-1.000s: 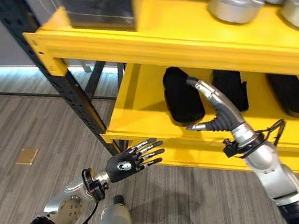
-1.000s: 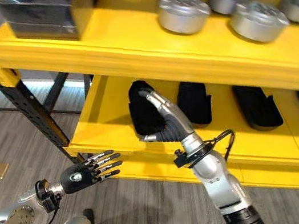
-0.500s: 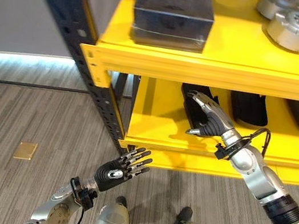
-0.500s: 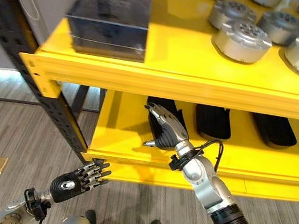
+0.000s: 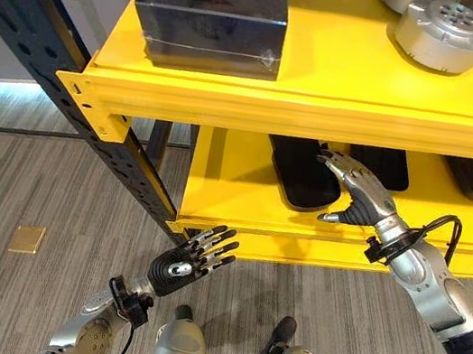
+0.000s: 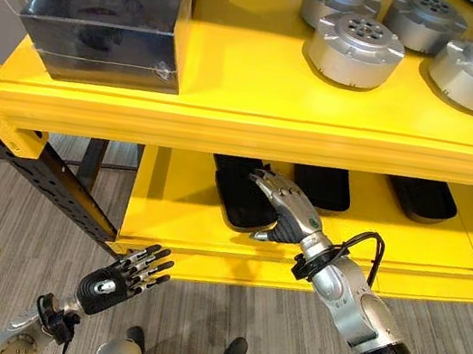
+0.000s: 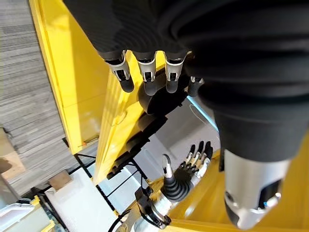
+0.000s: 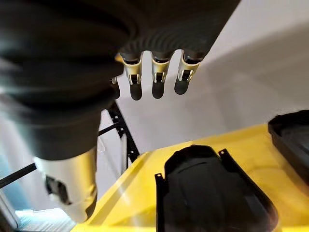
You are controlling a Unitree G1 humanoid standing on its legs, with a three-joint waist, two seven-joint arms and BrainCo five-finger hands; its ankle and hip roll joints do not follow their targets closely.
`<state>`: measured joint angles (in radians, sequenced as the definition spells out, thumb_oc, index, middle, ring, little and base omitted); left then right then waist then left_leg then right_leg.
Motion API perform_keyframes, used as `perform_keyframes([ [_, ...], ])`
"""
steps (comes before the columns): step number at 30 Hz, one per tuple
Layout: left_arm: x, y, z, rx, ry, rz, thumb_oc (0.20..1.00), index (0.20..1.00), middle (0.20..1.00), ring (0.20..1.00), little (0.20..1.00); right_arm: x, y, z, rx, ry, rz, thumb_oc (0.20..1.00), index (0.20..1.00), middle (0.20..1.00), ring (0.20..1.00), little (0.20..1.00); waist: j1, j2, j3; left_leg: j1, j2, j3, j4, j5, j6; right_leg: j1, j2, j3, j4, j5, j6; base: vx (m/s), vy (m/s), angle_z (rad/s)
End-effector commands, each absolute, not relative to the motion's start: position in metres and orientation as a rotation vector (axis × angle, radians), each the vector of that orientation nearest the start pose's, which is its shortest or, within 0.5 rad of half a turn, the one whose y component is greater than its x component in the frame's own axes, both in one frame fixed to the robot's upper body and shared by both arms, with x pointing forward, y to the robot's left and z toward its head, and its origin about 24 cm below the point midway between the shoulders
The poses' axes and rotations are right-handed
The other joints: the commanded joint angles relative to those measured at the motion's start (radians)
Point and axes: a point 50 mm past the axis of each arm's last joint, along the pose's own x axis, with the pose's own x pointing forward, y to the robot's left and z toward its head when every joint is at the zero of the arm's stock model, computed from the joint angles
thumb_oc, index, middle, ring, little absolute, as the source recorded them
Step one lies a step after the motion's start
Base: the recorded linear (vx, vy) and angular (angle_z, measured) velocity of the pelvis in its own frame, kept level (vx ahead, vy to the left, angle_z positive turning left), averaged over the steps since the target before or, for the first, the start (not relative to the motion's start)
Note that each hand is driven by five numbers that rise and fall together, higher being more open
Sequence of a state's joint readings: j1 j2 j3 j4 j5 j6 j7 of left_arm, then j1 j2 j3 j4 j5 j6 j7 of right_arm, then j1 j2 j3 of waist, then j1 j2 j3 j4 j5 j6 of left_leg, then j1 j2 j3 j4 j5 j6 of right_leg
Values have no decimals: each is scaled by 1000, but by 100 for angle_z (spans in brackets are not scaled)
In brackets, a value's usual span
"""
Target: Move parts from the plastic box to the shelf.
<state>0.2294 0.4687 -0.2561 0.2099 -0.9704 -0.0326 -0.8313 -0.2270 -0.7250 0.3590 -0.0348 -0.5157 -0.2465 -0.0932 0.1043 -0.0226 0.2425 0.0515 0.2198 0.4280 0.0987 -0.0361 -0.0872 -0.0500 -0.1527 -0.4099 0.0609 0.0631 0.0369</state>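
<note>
The nearest black part [image 5: 304, 175] will move toward the upright in one piece when I move its near end, because yellow shelf [image 5: 231, 169] lies clear that way.
Three flat black parts lie side by side on the lower tier of the yellow shelf [image 5: 216, 187]. My right hand [image 5: 363, 199] hangs open just right of the leftmost black part [image 5: 297, 169], fingers spread above its edge and holding nothing. In the right wrist view the straight fingers [image 8: 157, 79] hover over that black part [image 8: 212, 198]. My left hand [image 5: 188, 260] is open low over the floor in front of the shelf's corner, empty. Its fingers [image 7: 145, 75] are straight in the left wrist view, where the right hand [image 7: 186, 171] also appears.
The upper tier carries a dark glossy box [image 5: 216, 8] at the left and several round silver parts [image 6: 355, 49] to the right. A black perforated upright [image 5: 90, 124] runs down at the shelf's left corner. A small tan tile [image 5: 27, 238] sits on the grey floor.
The camera has shifted. My right hand has drawn back from on top of the leftmost black part to just beside it. The left hand keeps its open pose.
</note>
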Motion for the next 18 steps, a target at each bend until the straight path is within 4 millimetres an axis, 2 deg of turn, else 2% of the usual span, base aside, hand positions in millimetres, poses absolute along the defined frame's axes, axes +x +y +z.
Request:
perform_keyframes([
  [1, 170, 178, -10, -653, 186, -797, 1000, 1000, 1000, 1000, 1000, 271, -166, 131, -1210, -598, 384, 1000, 1000, 1000, 1000, 1000, 30, -9, -9, -46, -1, -58, 52, -1, 40, 52, -125, 6, 138, -114, 140, 0, 0, 0],
  [9, 177, 180, -8, -635, 192, -800, 1000, 1000, 1000, 1000, 1000, 284, -159, 111, -1262, -482, 462, 1000, 1000, 1000, 1000, 1000, 53, -13, 16, -75, 5, -72, 61, 6, 35, 38, -126, -9, 151, -119, 138, -36, -8, 4],
  [11, 181, 181, -7, -634, 186, -795, 1000, 1000, 1000, 1000, 1000, 291, -162, 93, -1287, -448, 424, 1000, 1000, 1000, 1000, 1000, 66, -14, 33, -90, 9, -76, 66, 10, 37, 29, -131, -19, 156, -117, 137, -63, -24, 18],
  [13, 185, 182, -5, -623, 181, -778, 1000, 1000, 1000, 1000, 1000, 295, -163, 87, -1308, -452, 378, 1000, 1000, 1000, 1000, 1000, 73, -13, 47, -104, 11, -81, 76, 10, 38, 22, -136, -25, 164, -118, 137, -54, -25, 12],
  [18, 193, 180, 0, -605, 179, -782, 1000, 1000, 1000, 1000, 1000, 310, -160, 85, -1361, -442, 329, 1000, 1000, 1000, 1000, 1000, 92, -6, 71, -134, 13, -93, 100, 7, 39, 5, -142, -35, 185, -127, 132, -13, -4, 7],
])
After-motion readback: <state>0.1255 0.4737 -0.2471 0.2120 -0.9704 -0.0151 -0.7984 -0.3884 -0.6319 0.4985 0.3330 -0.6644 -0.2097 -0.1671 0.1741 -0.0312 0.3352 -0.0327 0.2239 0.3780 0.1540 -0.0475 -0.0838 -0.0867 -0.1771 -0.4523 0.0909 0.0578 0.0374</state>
